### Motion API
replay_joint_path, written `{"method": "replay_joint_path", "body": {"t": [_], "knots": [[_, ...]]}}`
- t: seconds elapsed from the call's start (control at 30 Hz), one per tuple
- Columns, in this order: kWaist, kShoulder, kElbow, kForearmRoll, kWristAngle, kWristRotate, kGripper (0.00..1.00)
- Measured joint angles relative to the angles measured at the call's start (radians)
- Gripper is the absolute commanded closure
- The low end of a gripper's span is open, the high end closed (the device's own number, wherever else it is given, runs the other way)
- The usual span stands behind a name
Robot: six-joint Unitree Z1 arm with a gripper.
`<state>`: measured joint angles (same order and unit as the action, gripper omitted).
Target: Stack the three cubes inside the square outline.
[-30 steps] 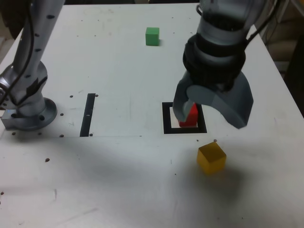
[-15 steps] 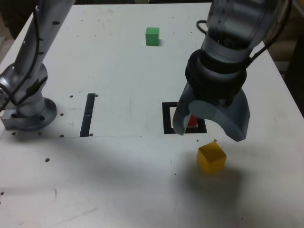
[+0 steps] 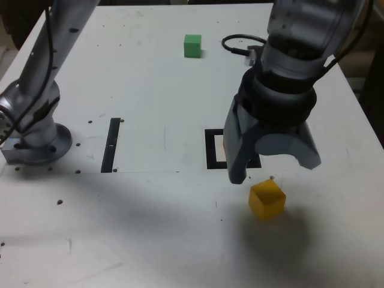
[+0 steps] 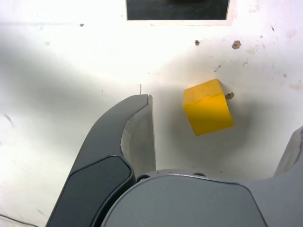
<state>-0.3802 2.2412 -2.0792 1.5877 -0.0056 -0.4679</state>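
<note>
The robot should expect more specks hidden under the cube when the gripper lifts it, because a dark speck (image 4: 229, 95) peeks out beside the yellow cube (image 3: 267, 200).
My gripper (image 3: 273, 169) hangs open just above the table, its two grey fingers spread wider than a cube. The yellow cube (image 3: 266, 199) lies on the table just in front of it; in the wrist view the yellow cube (image 4: 207, 113) sits between the fingers (image 4: 135, 127), nearer the far ends, and touches neither. Part of the square outline (image 3: 212, 150) shows behind the gripper, and its black edge (image 4: 177, 9) shows in the wrist view. The red cube is almost wholly hidden behind the gripper. The green cube (image 3: 192, 45) rests alone at the back of the table.
The arm's base (image 3: 37, 141) stands at the exterior view's left, with a thin black strip (image 3: 111, 144) beside it. A black cable (image 3: 237, 43) loops off the wrist. The white table (image 3: 150, 228) carries small dark specks and ends close on the right.
The open gripper has drawn away from the red cube in the square outline and moved toward the front of the table, now standing over the yellow cube. The cubes have not moved.
</note>
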Motion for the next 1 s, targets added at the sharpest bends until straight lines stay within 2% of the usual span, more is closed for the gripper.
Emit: {"method": "replay_joint_path", "body": {"t": [0.3, 0.43, 0.8, 1.0], "knots": [[0.018, 0.017, 0.050, -0.020, -0.103, -0.052, 0.01], [0.024, 0.048, 0.048, -0.037, -0.134, -0.045, 0.01], [0.053, 0.125, 0.000, -0.058, -0.165, -0.011, 0.04], [0.072, 0.159, -0.021, -0.058, -0.180, 0.003, 0.14]]}}
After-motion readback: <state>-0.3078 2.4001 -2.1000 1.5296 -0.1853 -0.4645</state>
